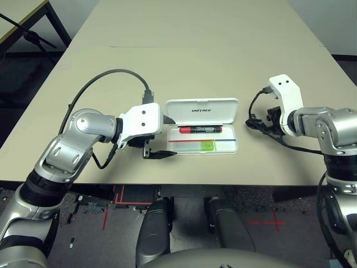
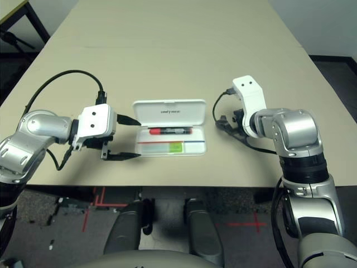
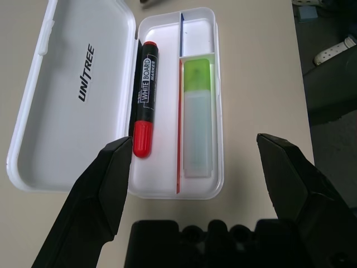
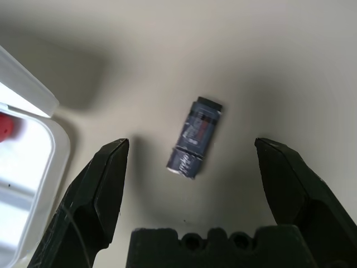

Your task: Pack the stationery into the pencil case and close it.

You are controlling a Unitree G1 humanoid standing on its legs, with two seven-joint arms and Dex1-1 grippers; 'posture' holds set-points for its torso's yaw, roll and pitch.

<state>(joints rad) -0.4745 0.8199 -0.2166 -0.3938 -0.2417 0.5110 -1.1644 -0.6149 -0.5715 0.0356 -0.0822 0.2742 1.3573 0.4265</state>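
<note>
I should use my right gripper to put the dark grey piece (image 4: 195, 137) in the tray's empty compartment (image 1: 225, 146) before closing the lid, because the piece lies across the case from my left gripper.
The white pencil case lies open at the table's front middle, lid (image 1: 202, 108) flat behind the tray (image 1: 230, 147). In the tray rest a red marker (image 1: 199, 129) and a green-and-white highlighter (image 3: 197, 120), on either side of a red-and-blue stripe. My left gripper (image 1: 165, 137) is open at the case's left end, one finger by the lid, one by the tray's front corner. A small dark grey piece (image 4: 194, 138) lies on the table right of the case. My right gripper (image 4: 191, 146) hangs open over it, fingers on either side, not touching.
The beige table (image 1: 195, 50) runs far back behind the case. Its front edge (image 1: 195, 181) is close below the tray. A black cable (image 1: 106, 75) loops from my left wrist. Another table's corner (image 1: 17, 17) stands at the far left over dark floor.
</note>
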